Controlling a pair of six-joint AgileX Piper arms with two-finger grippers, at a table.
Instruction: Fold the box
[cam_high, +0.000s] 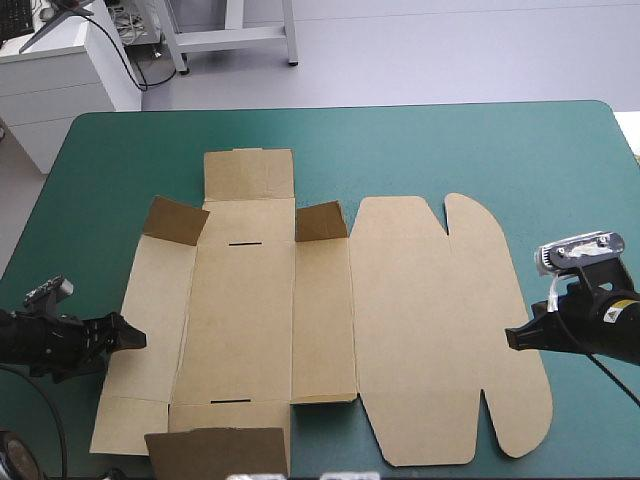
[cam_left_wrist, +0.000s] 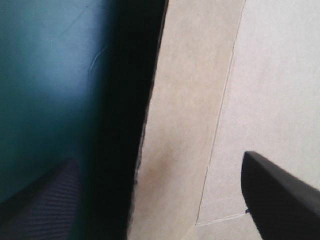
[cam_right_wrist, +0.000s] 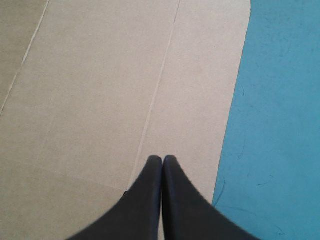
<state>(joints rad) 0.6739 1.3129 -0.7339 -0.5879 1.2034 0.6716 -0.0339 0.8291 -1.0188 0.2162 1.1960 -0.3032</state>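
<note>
The box's side (cam_high: 143, 330) is connected to the box's bottom by a crease (cam_high: 184, 328), so that side will tip up and swing the whole box around when I carry it.
The brown box (cam_high: 320, 320) lies spread out in the middle of the table, its rounded lid panel (cam_high: 450, 330) flat to the right. Two small corner flaps (cam_high: 175, 220) stand tilted up at the far side, and the near flap (cam_high: 215, 450) is raised too. My left gripper (cam_high: 135, 340) is open at the box's left edge. In the left wrist view the box's (cam_left_wrist: 200, 100) edge runs between the left gripper's (cam_left_wrist: 159, 159) fingers. My right gripper (cam_high: 510, 338) is shut, its tip low over the lid's right edge. The right wrist view shows the right gripper (cam_right_wrist: 162, 159) over the box (cam_right_wrist: 100, 90).
Teal-green cover (cam_high: 450, 150) shows beyond the box on the far side and in a strip to its right (cam_right_wrist: 280, 125). A white cabinet (cam_high: 60, 70) stands past the table's far left corner. The box's near flap reaches the table's front edge.
</note>
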